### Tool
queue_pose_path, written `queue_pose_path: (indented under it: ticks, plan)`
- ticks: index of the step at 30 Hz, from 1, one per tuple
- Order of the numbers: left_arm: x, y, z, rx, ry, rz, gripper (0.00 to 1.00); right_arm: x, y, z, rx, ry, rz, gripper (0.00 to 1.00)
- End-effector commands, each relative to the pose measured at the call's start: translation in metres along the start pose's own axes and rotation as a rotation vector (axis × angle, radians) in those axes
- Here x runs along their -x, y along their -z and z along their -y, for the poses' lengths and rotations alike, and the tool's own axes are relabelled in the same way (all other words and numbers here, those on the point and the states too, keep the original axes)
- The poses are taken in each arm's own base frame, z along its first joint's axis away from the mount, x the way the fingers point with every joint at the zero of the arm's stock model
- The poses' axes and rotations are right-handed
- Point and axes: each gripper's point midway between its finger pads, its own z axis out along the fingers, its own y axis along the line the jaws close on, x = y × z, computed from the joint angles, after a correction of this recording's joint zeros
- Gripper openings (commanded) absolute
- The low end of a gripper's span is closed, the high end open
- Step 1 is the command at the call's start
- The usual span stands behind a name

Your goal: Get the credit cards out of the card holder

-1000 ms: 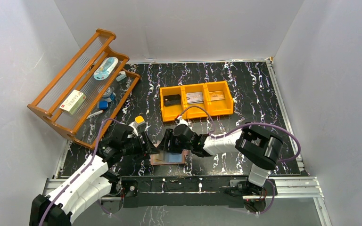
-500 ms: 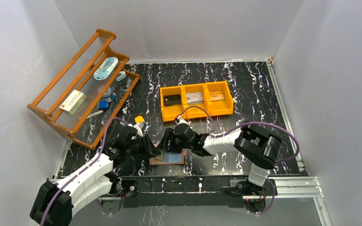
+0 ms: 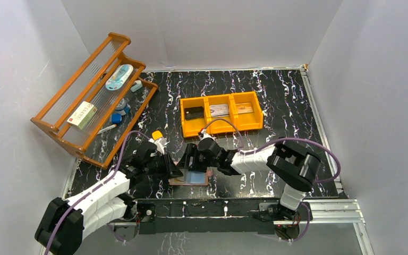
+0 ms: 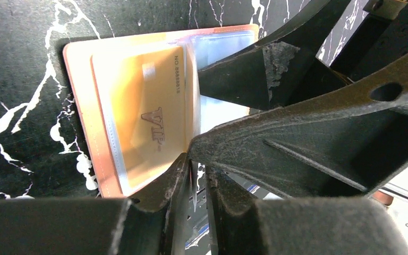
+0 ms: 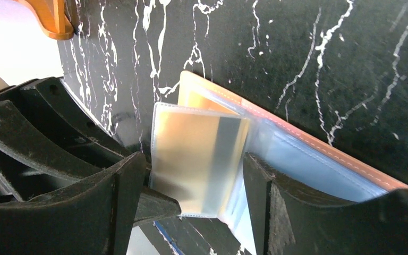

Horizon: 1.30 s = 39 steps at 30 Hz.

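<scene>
The sleeve leaf (image 5: 199, 156) is standing half turned in the robot's left gripper, so next the left gripper carries the leaf across and lays it over onto the pale blue lining (image 5: 303, 167).
The salmon-pink card holder (image 3: 189, 178) lies open near the table's front edge, its pale blue lining (image 5: 308, 164) facing up. A gold credit card marked VIP (image 4: 143, 114) sits in a clear sleeve. In the right wrist view that sleeve leaf (image 5: 199, 156) stands up, showing a yellowish card with a dark stripe. My left gripper (image 4: 195, 159) is shut on the leaf's lower edge at the holder's left side. My right gripper (image 5: 194, 186) is open, one finger on either side of the raised leaf. Its fingers (image 4: 255, 74) also show in the left wrist view.
An orange three-compartment bin (image 3: 191, 127) behind the holder has a dark, a grey and a tan card in it. A wooden rack (image 3: 58, 103) with small items leans at the back left. A yellow block (image 3: 158, 136) sits beside the left arm.
My left gripper slid right to the holder's left edge and closed on the sleeve leaf. The right gripper stayed at the holder and opened a little wider.
</scene>
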Motion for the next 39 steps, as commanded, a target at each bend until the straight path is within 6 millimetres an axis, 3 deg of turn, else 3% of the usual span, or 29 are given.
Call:
queue_pose_path:
  ticks: [1, 9, 11, 13, 15, 17, 19, 22, 25, 39]
  plan:
    - [0.008, 0.002, 0.022, -0.069, -0.059, 0.001, 0.18, 0.005, 0.019, -0.016, 0.049, 0.035, 0.013, 0.77]
    - [0.011, 0.001, 0.04, -0.093, -0.104, -0.023, 0.29, 0.022, 0.046, -0.011, 0.0, 0.028, 0.114, 0.81]
    - [0.012, -0.002, 0.048, -0.097, -0.125, -0.033, 0.33, 0.028, 0.062, 0.006, -0.056, 0.003, 0.173, 0.82]
    - [-0.002, -0.014, 0.06, -0.108, -0.179, -0.113, 0.4, 0.035, 0.092, 0.03, -0.122, -0.049, 0.269, 0.81]
    - [-0.009, -0.02, 0.075, -0.106, -0.236, -0.123, 0.41, 0.038, 0.11, 0.035, -0.098, -0.108, 0.324, 0.77]
    - [-0.002, -0.017, 0.072, -0.058, -0.219, -0.054, 0.43, 0.038, 0.121, 0.038, -0.08, -0.131, 0.346, 0.72]
    - [0.004, -0.006, 0.053, 0.042, -0.207, 0.003, 0.46, 0.038, 0.128, 0.039, -0.08, -0.134, 0.35, 0.67]
    - [0.014, 0.009, 0.025, 0.201, -0.184, 0.077, 0.53, 0.037, 0.13, 0.03, -0.043, -0.114, 0.337, 0.6]
    - [0.016, 0.015, 0.014, 0.262, -0.178, 0.093, 0.57, 0.036, 0.127, 0.019, -0.013, -0.085, 0.311, 0.57]
    - [0.026, 0.009, 0.019, 0.278, -0.13, 0.056, 0.6, 0.013, 0.083, 0.005, 0.007, -0.024, 0.13, 0.54]
